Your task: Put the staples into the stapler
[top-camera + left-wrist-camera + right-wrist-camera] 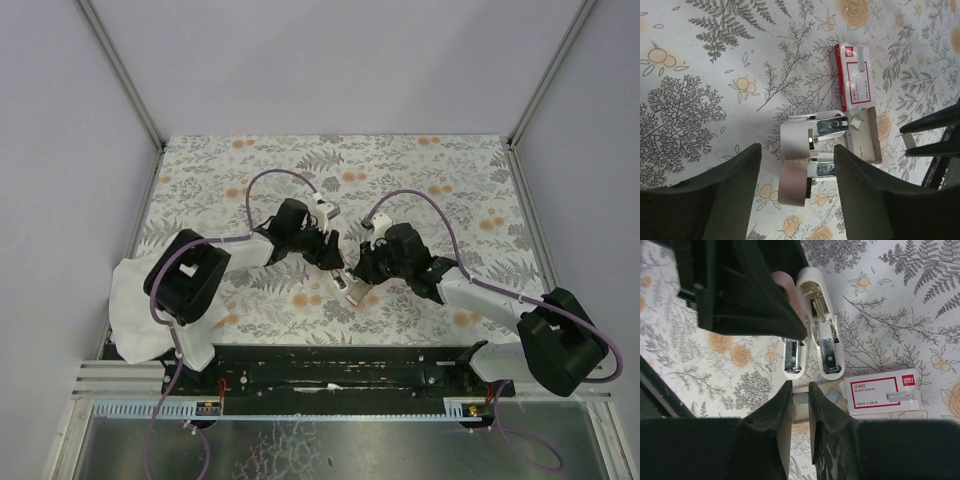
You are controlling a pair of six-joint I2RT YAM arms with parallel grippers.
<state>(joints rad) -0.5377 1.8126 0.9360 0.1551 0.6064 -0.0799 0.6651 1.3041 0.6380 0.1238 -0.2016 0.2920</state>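
Observation:
The robot's open left gripper is hanging over the stapler (802,157), where the right gripper must bring the staple strip, so the left gripper should move away first.
Two staplers lie swung open on the floral table, a white one beside a pink one (793,187); both metal channels show in the right wrist view (824,335). My left gripper (797,157) is open, its fingers either side of the staplers' hinge ends. The red staple box (855,77) lies just beyond, its tan tray (869,142) slid out. My right gripper (800,390) is shut on a small grey staple strip (801,399) over the tray, just short of the channel tips. Another loose strip (833,394) lies by the box (885,396).
In the top view both grippers (342,262) meet at the table's middle, hiding most of the two staplers. A white cloth (135,315) lies at the near left edge by the left arm's base. Metal frame rails (530,215) border the table.

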